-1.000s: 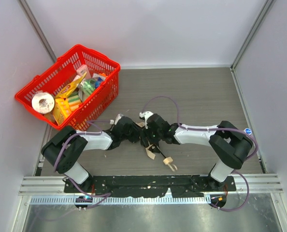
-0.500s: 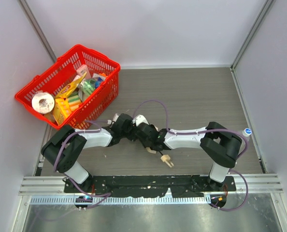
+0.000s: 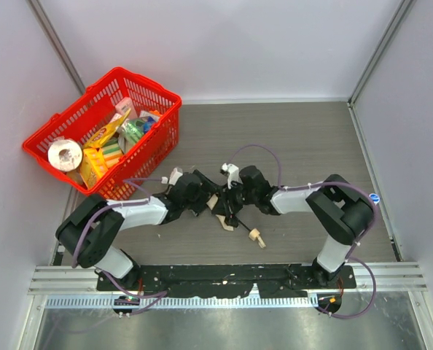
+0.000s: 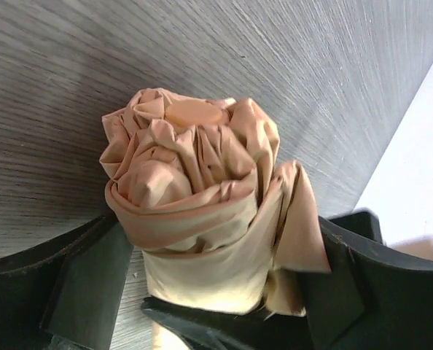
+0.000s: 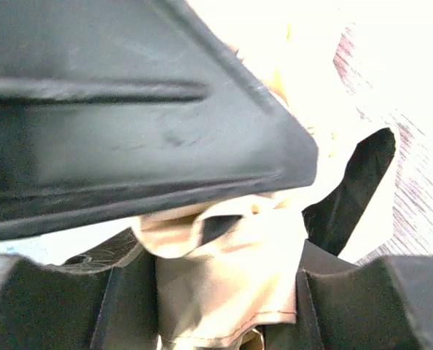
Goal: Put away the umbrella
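A fabric flap (image 4: 302,222) sticks out from the roll against my left gripper's finger, so my right gripper needs to wrap the flap around before my left gripper clamps the rolled bundle (image 4: 194,226).
The umbrella (image 3: 223,221) lies folded on the table between the two arms, its small tan handle (image 3: 257,238) pointing toward the near edge. In the left wrist view its beige fabric is a rolled bundle (image 4: 194,175). My left gripper (image 3: 208,198) stands open around that bundle (image 4: 220,244); a fabric flap leans on one finger (image 4: 348,277). My right gripper (image 3: 229,200) comes from the opposite side and is shut on a fold of the umbrella's fabric (image 5: 231,248), which fills the gap between its fingers (image 5: 227,306).
A red basket (image 3: 158,91) holding packets and a paper roll stands at the back left, against the left wall. The left gripper's black body (image 5: 129,109) looms right above the right gripper's fingers. White walls close in the table on three sides.
My left gripper's jaws have spread wide off the umbrella bundle. My right gripper has narrowed onto the fabric, and its arm has swung out leftward and come back.
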{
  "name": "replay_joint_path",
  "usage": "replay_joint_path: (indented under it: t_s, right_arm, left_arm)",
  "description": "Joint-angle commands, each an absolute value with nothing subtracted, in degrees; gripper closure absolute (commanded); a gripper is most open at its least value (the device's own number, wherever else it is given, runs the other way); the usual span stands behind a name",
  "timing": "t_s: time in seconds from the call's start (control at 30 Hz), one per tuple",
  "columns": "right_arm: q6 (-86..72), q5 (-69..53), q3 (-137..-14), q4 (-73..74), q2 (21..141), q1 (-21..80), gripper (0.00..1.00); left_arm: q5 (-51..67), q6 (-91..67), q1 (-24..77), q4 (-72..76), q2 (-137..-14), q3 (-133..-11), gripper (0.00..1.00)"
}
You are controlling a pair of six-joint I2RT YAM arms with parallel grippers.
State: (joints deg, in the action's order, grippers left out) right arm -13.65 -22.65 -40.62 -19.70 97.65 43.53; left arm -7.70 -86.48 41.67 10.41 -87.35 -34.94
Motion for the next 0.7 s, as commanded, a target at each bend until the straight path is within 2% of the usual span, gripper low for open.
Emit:
replay_joint_path:
  t_s: [0.0,0.17,0.27,0.33,0.43,0.47,0.5,0.53,0.57,0.67]
  right_arm:
    - [-22.3,-43.6,-40.6,-24.7,101.9,39.9,0.99]
    - [-21.5,-50.6,-42.8,-20.6,103.6,38.3,0.99]
    - [-19.0,-52.5,-44.4,-18.8,104.1,38.3,0.99]
    - [-18.1,-51.9,-44.7,-17.0,103.9,38.3,0.99]
    - [-18.1,-47.7,-44.7,-14.4,102.3,38.3,0.99]
    - [-18.0,-43.4,-44.8,-12.9,101.0,38.3,0.96]
    - [-18.2,-40.5,-44.5,-11.7,100.1,38.4,0.81]
    - [-19.4,-35.0,-44.2,-11.3,97.8,38.6,0.73]
    - [-20.0,-31.9,-42.9,-11.4,96.5,38.9,0.61]
    - [-20.9,-19.9,-41.7,-10.1,90.1,42.0,0.38]
  left_arm:
    - [-12.1,-78.3,42.8,-0.4,-90.4,-32.2,0.13]
    - [-13.9,-76.0,42.8,1.8,-91.8,-31.3,0.21]
    - [-13.0,-75.6,42.9,6.2,-92.2,-30.8,0.44]
    - [-12.1,-75.0,42.7,7.8,-92.8,-30.7,0.66]
    - [-9.9,-75.6,42.7,10.8,-92.6,-29.8,0.91]
    - [-9.5,-75.9,42.7,11.2,-92.3,-29.6,0.97]
    - [-8.9,-76.4,42.7,11.2,-92.0,-29.5,1.00]
    - [-8.4,-76.9,42.7,11.3,-91.7,-29.2,1.00]
    - [-7.8,-77.5,42.7,11.3,-91.2,-29.0,1.00]
    - [-5.9,-81.1,42.7,9.9,-90.4,-28.6,1.00]
